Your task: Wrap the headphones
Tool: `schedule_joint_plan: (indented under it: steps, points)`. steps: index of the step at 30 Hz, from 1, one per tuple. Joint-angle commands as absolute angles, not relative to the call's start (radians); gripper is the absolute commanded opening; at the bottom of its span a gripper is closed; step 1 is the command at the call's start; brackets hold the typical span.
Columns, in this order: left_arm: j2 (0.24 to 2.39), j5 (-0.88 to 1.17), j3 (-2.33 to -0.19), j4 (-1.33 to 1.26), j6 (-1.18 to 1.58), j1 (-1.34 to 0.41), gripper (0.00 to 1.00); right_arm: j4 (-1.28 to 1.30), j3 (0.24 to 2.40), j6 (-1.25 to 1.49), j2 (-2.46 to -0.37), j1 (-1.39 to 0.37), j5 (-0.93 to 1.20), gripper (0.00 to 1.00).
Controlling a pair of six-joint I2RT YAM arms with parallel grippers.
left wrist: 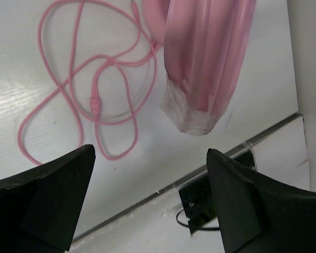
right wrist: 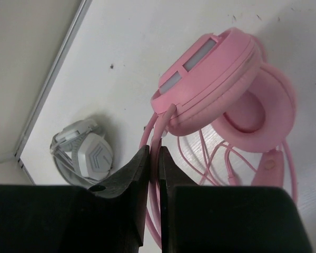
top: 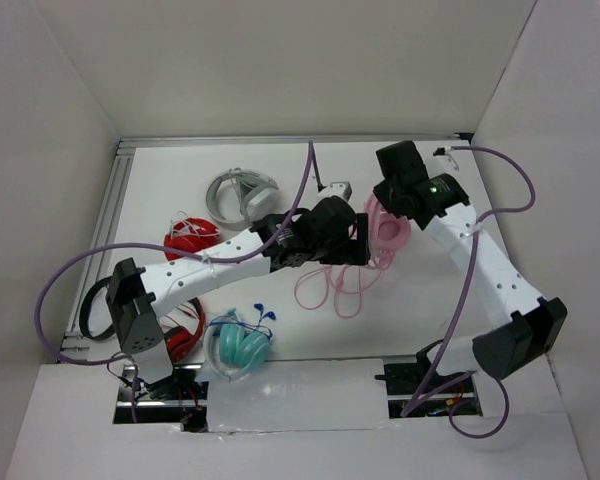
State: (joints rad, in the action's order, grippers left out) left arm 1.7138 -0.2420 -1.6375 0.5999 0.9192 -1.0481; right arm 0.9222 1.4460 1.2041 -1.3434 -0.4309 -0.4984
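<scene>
My right gripper is on the headband rods point(right wrist: 160, 124) and the cable is in loose loops. I should take the padded headband point(left wrist: 203, 74) with my left gripper so my right gripper is free to wrap.
The pink headphones point(top: 390, 232) lie right of the table's middle, with both round earcups point(right wrist: 216, 79) stacked and showing in the right wrist view. My right gripper point(right wrist: 154, 153) is shut on their thin pink headband rods point(right wrist: 157, 124) just below the upper earcup. Their long pink cable point(top: 330, 290) lies in loose loops on the table in front of them. My left gripper point(left wrist: 150, 174) hangs wide open just beside the headphones' padded headband point(left wrist: 205, 63), with the cable loops point(left wrist: 95, 100) to its left and nothing between its fingers.
Grey-white headphones point(top: 240, 195) lie at the back left. Red ones point(top: 190, 240) and red-and-black ones point(top: 185, 335) sit on the left. Teal headphones point(top: 240, 345) rest near the front edge. White walls enclose the table; a dark slot point(left wrist: 210, 203) opens in the near board.
</scene>
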Motion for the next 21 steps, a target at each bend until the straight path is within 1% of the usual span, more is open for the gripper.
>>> schedule_joint_plan:
  steps: [1, 6, 9, 18, 19, 21]
  points:
    - [1.743, -0.35, -1.718, 0.581, 0.942, -1.048, 1.0, 1.018, 1.558, 1.224, -1.406, -0.425, -0.574, 0.0]
    - [1.838, -0.448, -1.815, 0.653, 0.983, -1.046, 0.99, 1.017, 1.598, 1.23, -1.436, -0.428, -0.552, 0.0]
    - [1.893, -0.442, -1.909, 0.713, 1.027, -1.048, 0.99, 1.028, 1.611, 1.249, -1.448, -0.428, -0.561, 0.0]
    - [1.957, -0.466, -1.963, 0.675, 1.025, -1.051, 0.99, 1.034, 1.66, 1.252, -1.499, -0.453, -0.561, 0.0]
    - [1.977, -0.485, -1.973, 0.684, 1.028, -1.049, 0.99, 1.041, 1.669, 1.256, -1.503, -0.453, -0.561, 0.0]
    - [1.999, -0.508, -2.003, 0.728, 1.055, -1.051, 0.93, 1.045, 1.677, 1.256, -1.505, -0.457, -0.564, 0.0]
